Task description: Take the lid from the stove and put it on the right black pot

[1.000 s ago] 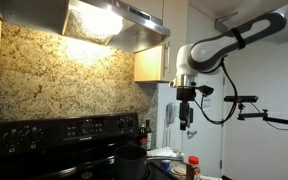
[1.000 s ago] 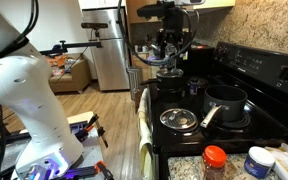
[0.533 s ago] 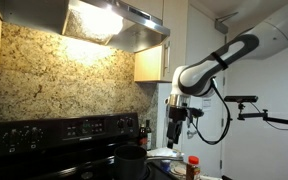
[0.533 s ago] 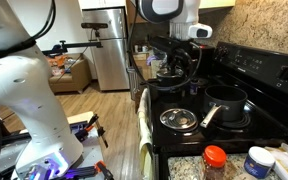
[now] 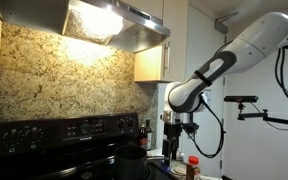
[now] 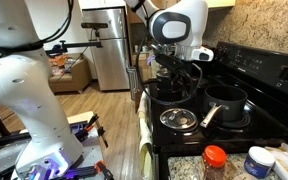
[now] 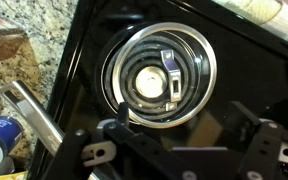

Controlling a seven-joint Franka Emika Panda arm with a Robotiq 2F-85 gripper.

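I continue to lower, because my gripper's open fingers line up across the narrow way of the lid's handle [image 7: 173,76], until they straddle its raised bar [image 7: 175,83], then close.
A glass lid [image 6: 178,118] with a metal rim and a central handle lies on the stove's front burner. It fills the middle of the wrist view [image 7: 159,75]. A black pot [image 6: 225,99] with a long silver handle stands on the burner beside it and also shows in an exterior view [image 5: 132,160]. My gripper [image 6: 179,88] hangs above the lid, open and empty. In the wrist view its two fingers [image 7: 179,135] are spread at the bottom edge, near the lid's rim and not touching it. My gripper also shows in an exterior view [image 5: 171,148].
A red-capped jar [image 6: 215,160] and a blue tub [image 6: 257,160] stand on the granite counter by the stove. A towel [image 6: 144,135] hangs on the oven front. The pot's silver handle [image 7: 32,115] reaches close to the lid. A fridge [image 6: 109,50] stands behind.
The arm has come mostly straight down over the stove. The gripper stays open. The lid and pot have not moved.
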